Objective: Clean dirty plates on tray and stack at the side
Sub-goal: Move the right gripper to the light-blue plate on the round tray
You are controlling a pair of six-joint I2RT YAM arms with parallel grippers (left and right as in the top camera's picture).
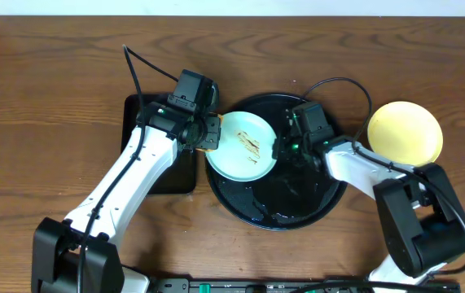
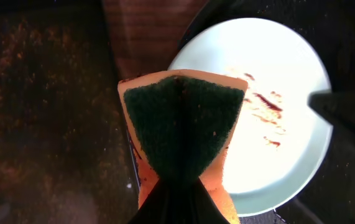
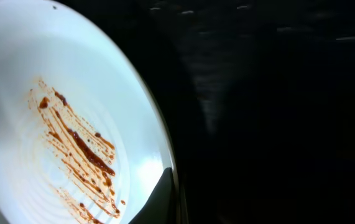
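My right gripper has the mint plate at the round tray's edge [image 1: 213, 163], and the tray's middle [image 1: 279, 176] is open. It should carry on going toward that middle and let go of the plate there.
A pale mint plate [image 1: 234, 155] with brown streaks sits over the left part of the large round black tray [image 1: 297, 205]. My left gripper [image 1: 207, 134] is shut on an orange sponge with a green scouring face [image 2: 180, 121], held at the plate's left edge [image 2: 283, 149]. My right gripper [image 1: 279, 149] is shut on the plate's right rim; one finger lies over the rim in the right wrist view [image 3: 161, 198], beside the streaks [image 3: 78, 149]. A pale yellow plate [image 1: 405, 132] lies on the table to the right of the tray.
A smaller rectangular black tray [image 1: 175, 175] lies on the wooden table to the left of the round tray, partly under my left arm. The right arm's black cable [image 1: 342, 81] arcs over the tray's far rim.
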